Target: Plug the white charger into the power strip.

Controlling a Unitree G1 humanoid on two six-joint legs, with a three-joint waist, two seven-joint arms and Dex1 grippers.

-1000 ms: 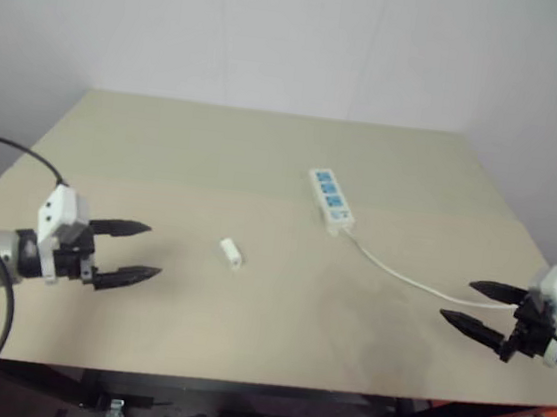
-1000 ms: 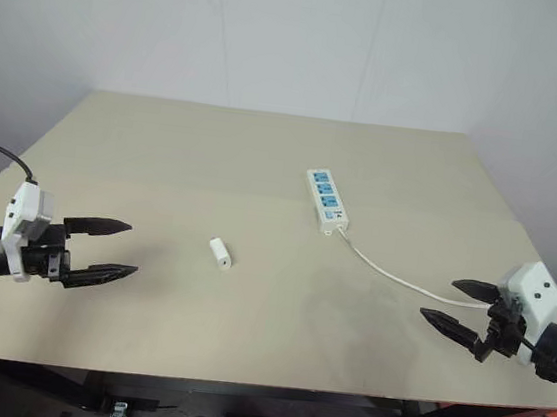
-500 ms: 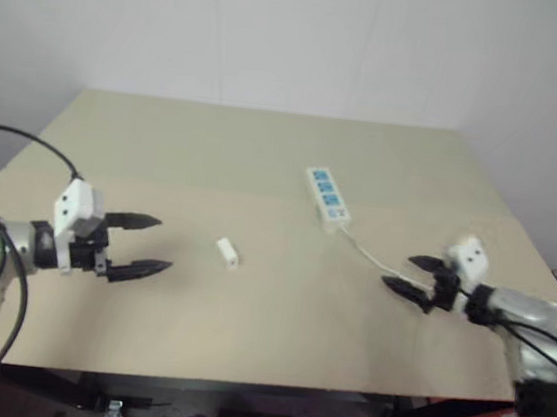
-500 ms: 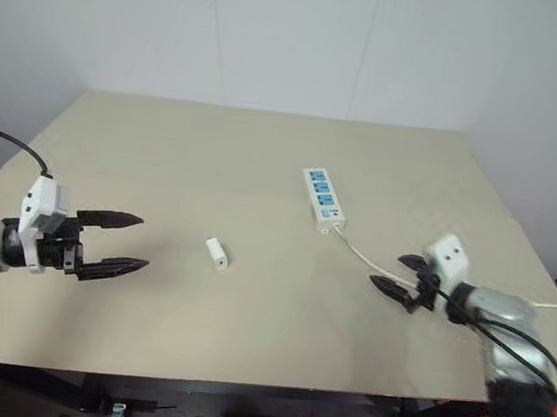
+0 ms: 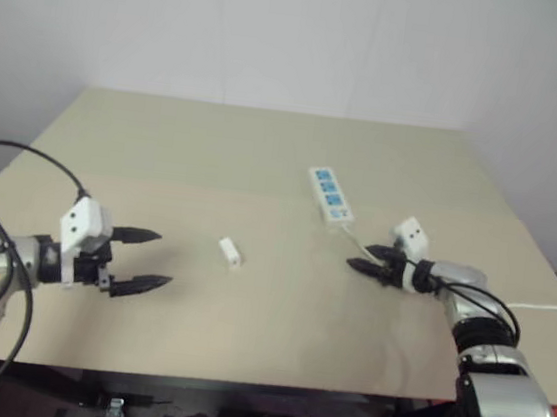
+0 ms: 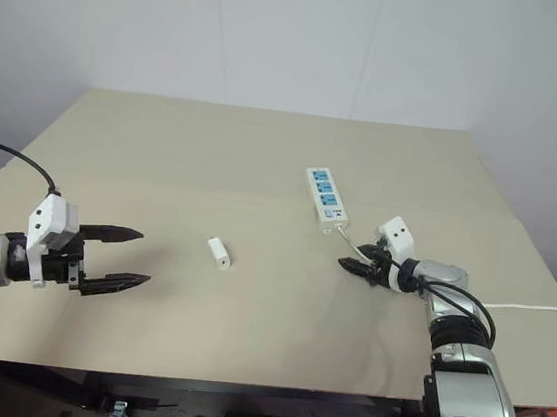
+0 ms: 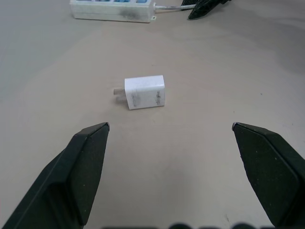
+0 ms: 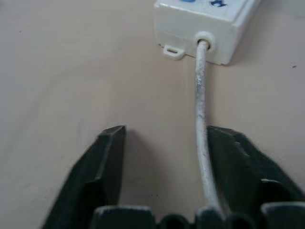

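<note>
The white cord (image 5: 359, 244) runs loose from the power strip's end (image 5: 340, 223) between the right gripper's fingers, so the power strip should slide along when the robot closes them on the cord and pulls it closer.
The white charger (image 5: 230, 252) lies on its side mid-table, a short way ahead of my left gripper (image 5: 147, 259), which is open; in the left wrist view the charger (image 7: 144, 92) sits beyond and between the wide-set fingertips. The power strip (image 6: 327, 196) lies further back, blue sockets up. My right gripper (image 6: 363, 263) hovers low over the table just this side of the strip's cord end. In the right wrist view its fingers (image 8: 107, 157) stand apart, and the thin white cord (image 8: 200, 95) runs between them close to one finger, not pinched.
The beige table (image 5: 215, 151) holds nothing else. The cord (image 6: 519, 308) trails off toward the table's right edge. A white wall stands behind the table's far edge.
My right arm has swept in from the table's front right to the cord just this side of the power strip, and its fingers have drawn closer together. The left gripper has stayed about where it was.
</note>
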